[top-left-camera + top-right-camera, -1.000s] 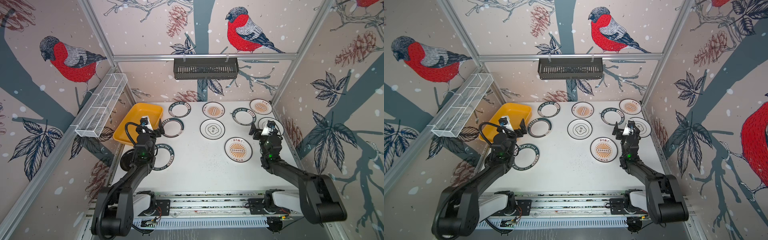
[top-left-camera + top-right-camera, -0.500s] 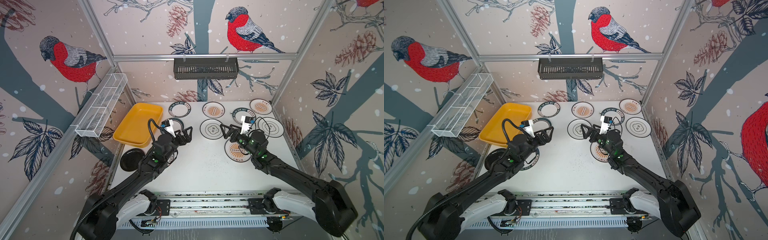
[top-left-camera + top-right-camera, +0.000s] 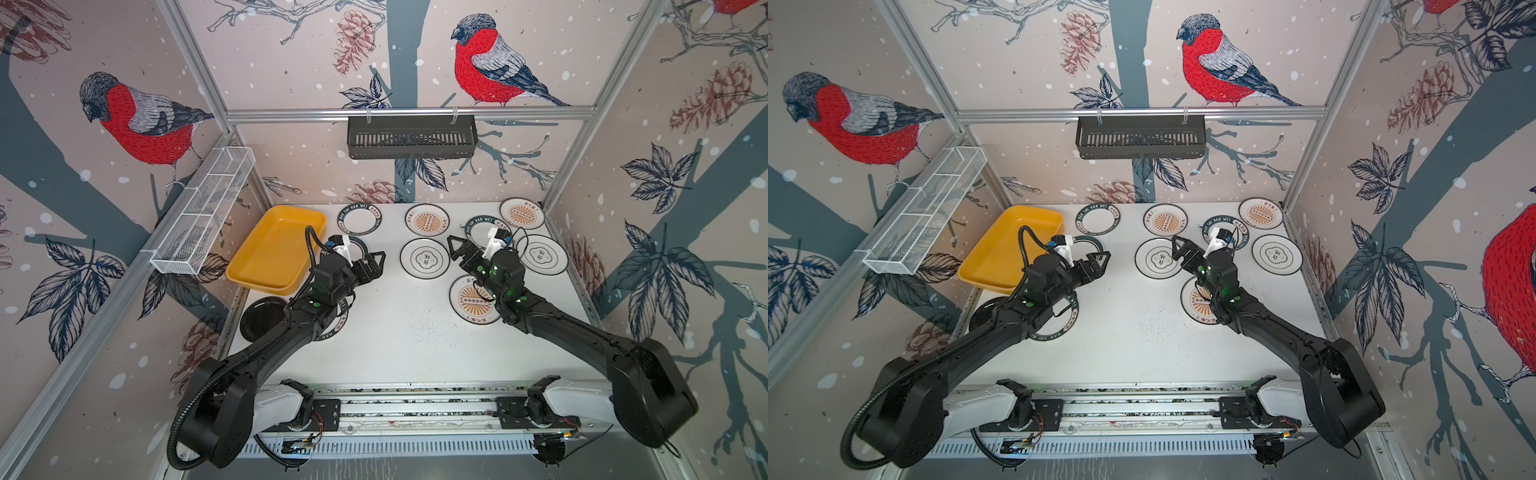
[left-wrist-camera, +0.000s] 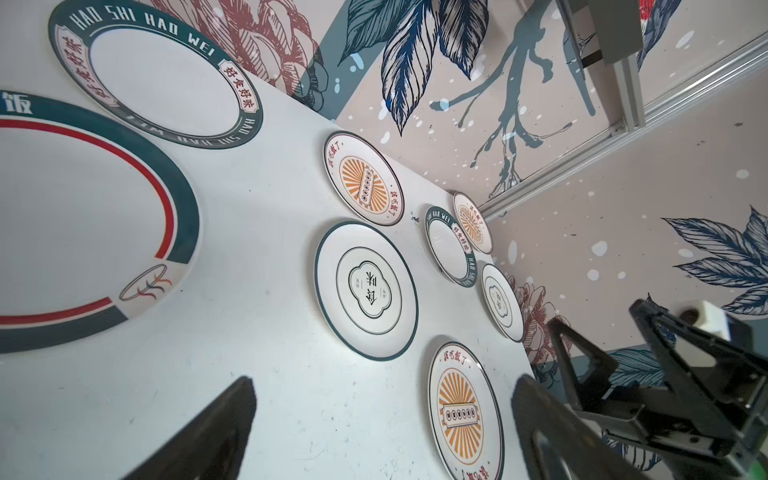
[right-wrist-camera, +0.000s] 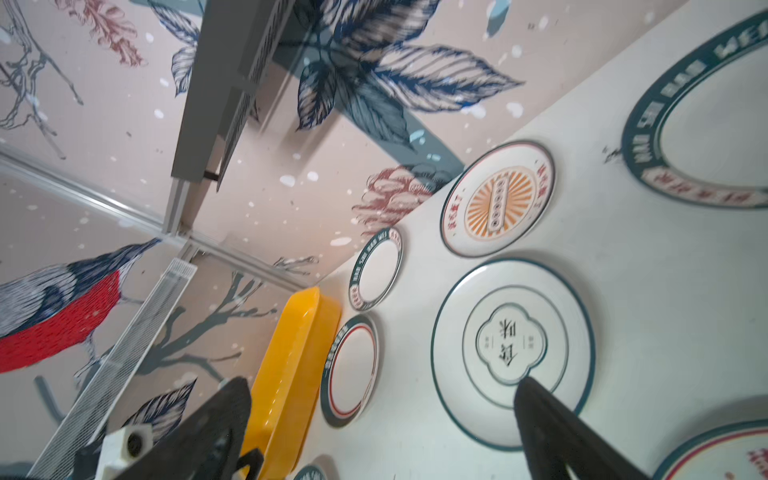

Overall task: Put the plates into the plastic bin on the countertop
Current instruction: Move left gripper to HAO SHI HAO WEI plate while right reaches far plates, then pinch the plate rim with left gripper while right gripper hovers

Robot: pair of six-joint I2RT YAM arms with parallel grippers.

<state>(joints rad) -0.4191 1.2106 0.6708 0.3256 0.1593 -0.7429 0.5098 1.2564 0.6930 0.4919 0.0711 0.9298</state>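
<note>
The ring plate [image 3: 1061, 319] is under the robot's left arm, behind the gripper's fingers, so next the left gripper moves back and grasps the plate by its near rim [image 3: 1048, 338].
Several plates lie flat on the white countertop [image 3: 407, 332]: a thin-rimmed emblem plate [image 3: 424, 257] [image 5: 513, 353], sunburst plates [image 3: 473, 299] [image 4: 465, 411], lettered-ring plates [image 3: 359, 219] and a black one [image 3: 264, 318]. The yellow plastic bin [image 3: 274, 249] [image 3: 1007, 245] stands empty at the back left. My left gripper [image 3: 374, 264] [image 4: 382, 415] hovers right of the bin, open and empty. My right gripper [image 3: 455, 247] [image 5: 382, 407] faces it, open and empty, above the emblem plate's right edge. My left arm covers part of a ring plate [image 3: 332, 328].
A white wire-mesh basket [image 3: 203, 212] hangs on the left wall and a black slotted rack [image 3: 411, 137] on the back rail. Aluminium rails frame the countertop. More plates [image 3: 542, 254] lie along the right edge.
Both arms have swung in from the sides to the middle; the open grippers now point at each other. In the last half second they have kept moving.
</note>
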